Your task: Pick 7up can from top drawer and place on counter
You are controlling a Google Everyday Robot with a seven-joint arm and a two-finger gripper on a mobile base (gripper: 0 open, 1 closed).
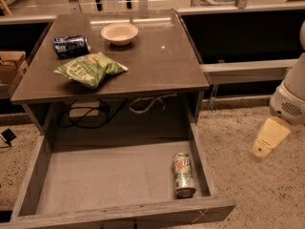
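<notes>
I need to swing my gripper over the drawer's side, because it stands between my gripper and the 7up can. Then I should come down on the can's open side.
The 7up can lies on its side in the open top drawer, against the drawer's right wall near the front. The drawer is pulled fully out below the counter. My gripper hangs at the right edge of the view, over the floor, to the right of the drawer and a little higher than the can. It holds nothing that I can see.
On the counter lie a dark blue can on its side, a white bowl and a green chip bag. Cables hang behind the drawer. A cardboard box stands at the left.
</notes>
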